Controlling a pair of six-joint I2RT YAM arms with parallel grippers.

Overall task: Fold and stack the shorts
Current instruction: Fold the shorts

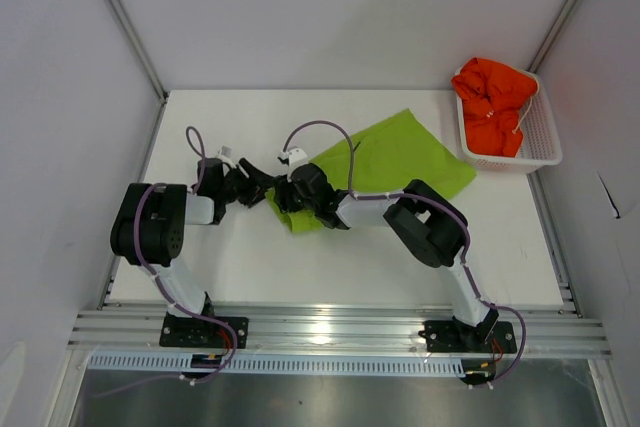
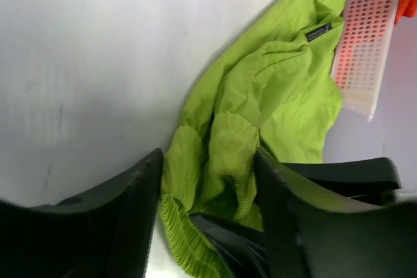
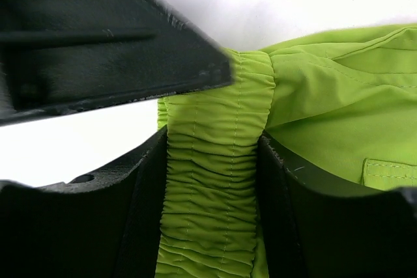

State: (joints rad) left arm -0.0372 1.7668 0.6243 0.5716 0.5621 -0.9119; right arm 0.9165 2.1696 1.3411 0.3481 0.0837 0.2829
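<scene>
The waistband (image 3: 212, 174) is bunched where my grippers crowd each other, so next my left gripper should close on it and stay there while my right gripper lets go and moves away over the green shorts (image 1: 306, 222).
The lime green shorts (image 1: 400, 157) lie spread slantwise across the middle of the table, with the waistband end bunched at the near left. My right gripper (image 1: 287, 199) is shut on the gathered elastic waistband (image 3: 215, 187), and both fingers (image 3: 146, 193) press against it. My left gripper (image 1: 262, 184) stands just left of it, open. Its fingers (image 2: 133, 206) straddle a fold of the same green shorts (image 2: 273, 89), with a gap showing at the left finger. The orange-red shorts (image 1: 492, 102) sit crumpled in the basket.
A white mesh basket (image 1: 540, 152) stands at the table's far right corner, and its side (image 2: 365, 37) shows in the left wrist view. The two grippers are almost touching. White walls enclose the table on three sides.
</scene>
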